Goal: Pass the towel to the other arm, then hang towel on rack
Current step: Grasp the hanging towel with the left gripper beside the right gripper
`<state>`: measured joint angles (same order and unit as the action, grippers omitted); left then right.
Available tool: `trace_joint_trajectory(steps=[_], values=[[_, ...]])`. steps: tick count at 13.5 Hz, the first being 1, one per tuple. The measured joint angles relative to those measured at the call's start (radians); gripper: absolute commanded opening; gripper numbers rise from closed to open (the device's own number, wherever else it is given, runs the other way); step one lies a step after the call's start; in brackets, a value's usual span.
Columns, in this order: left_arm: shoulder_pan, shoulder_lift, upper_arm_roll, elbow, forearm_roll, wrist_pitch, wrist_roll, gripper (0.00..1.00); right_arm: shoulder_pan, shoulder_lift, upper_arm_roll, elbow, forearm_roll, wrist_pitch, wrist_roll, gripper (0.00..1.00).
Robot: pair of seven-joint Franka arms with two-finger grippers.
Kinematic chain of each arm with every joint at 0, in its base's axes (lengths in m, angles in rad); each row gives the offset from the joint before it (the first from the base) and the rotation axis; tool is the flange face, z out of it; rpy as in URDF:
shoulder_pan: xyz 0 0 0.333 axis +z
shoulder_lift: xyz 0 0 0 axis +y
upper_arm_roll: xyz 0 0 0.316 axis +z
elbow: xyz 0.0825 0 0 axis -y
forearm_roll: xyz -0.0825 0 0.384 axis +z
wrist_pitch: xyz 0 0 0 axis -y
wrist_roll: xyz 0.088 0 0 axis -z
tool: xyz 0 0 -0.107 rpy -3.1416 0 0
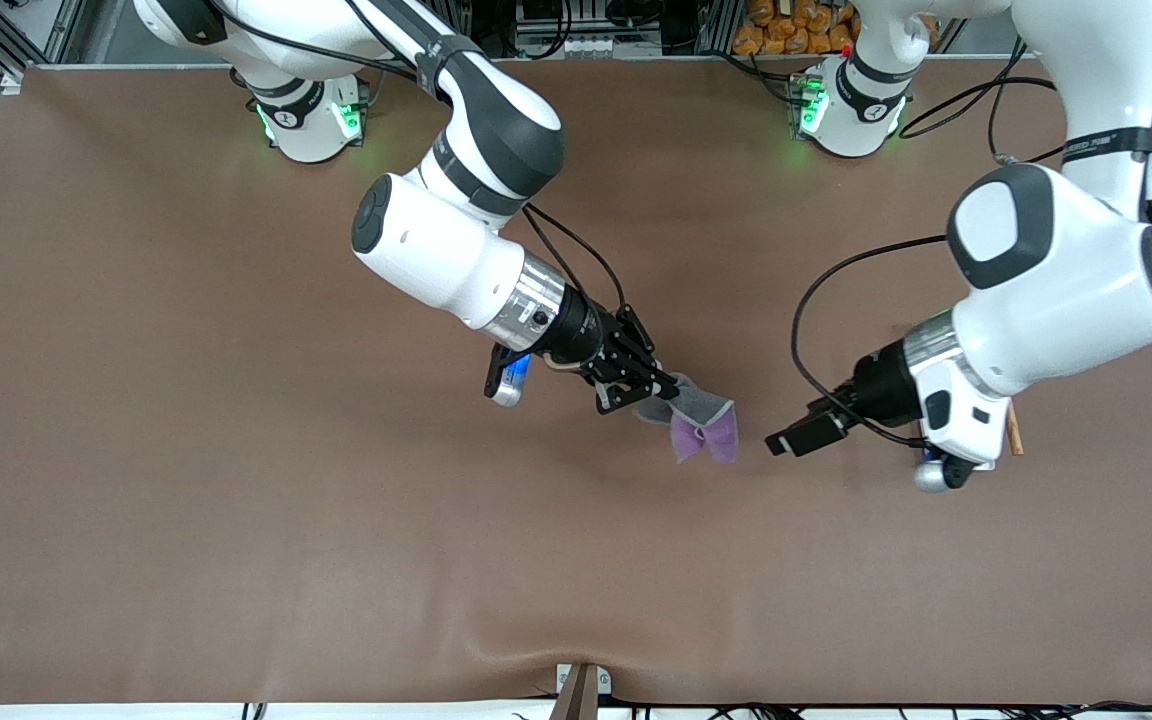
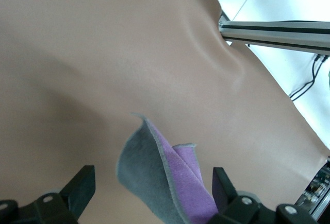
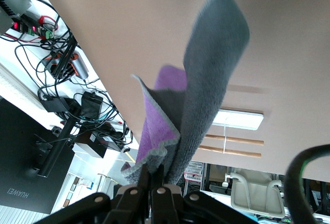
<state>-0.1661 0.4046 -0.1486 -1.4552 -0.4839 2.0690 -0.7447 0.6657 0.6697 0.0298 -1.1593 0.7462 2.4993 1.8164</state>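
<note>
I expect the towel to hang crookedly over the rack when I lower it, because grey and purple both show at the towel's limp [image 1: 692, 408], folded loose end [image 1: 705, 434].
A towel [image 1: 704, 425], grey on one face and purple on the other, hangs in the air over the middle of the table, with my right gripper [image 1: 669, 389] shut on one end of it. In the right wrist view the towel [image 3: 206, 95] rises from the shut right gripper [image 3: 164, 170]. My left gripper [image 1: 784, 439] is open and points at the towel's free end from close by. In the left wrist view the towel [image 2: 154, 177] sits in front of the left gripper [image 2: 152, 190], between its spread fingers [image 2: 80, 188]. The rack [image 3: 238, 119] stands under my left arm; only a rod end [image 1: 1014, 432] shows in the front view.
A brown cloth [image 1: 236, 480] covers the table, wrinkled near the front edge around a clamp [image 1: 581, 688]. An aluminium frame bar [image 2: 273, 28] runs past the table edge. Cables hang from both wrists.
</note>
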Motion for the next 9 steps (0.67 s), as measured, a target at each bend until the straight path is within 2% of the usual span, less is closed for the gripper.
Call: trace_joint_trajectory(steps=[7,9], values=[[-0.061,0.054,-0.001,0.023,-0.028,0.046,-0.291,1.0,0.0,0.0,0.0,0.0,0.0,-0.001,0.0,0.0],[-0.071,0.065,-0.001,0.025,-0.049,0.046,-0.347,0.89,0.0,0.0,0.0,0.0,0.0,-0.004,0.0,0.0]])
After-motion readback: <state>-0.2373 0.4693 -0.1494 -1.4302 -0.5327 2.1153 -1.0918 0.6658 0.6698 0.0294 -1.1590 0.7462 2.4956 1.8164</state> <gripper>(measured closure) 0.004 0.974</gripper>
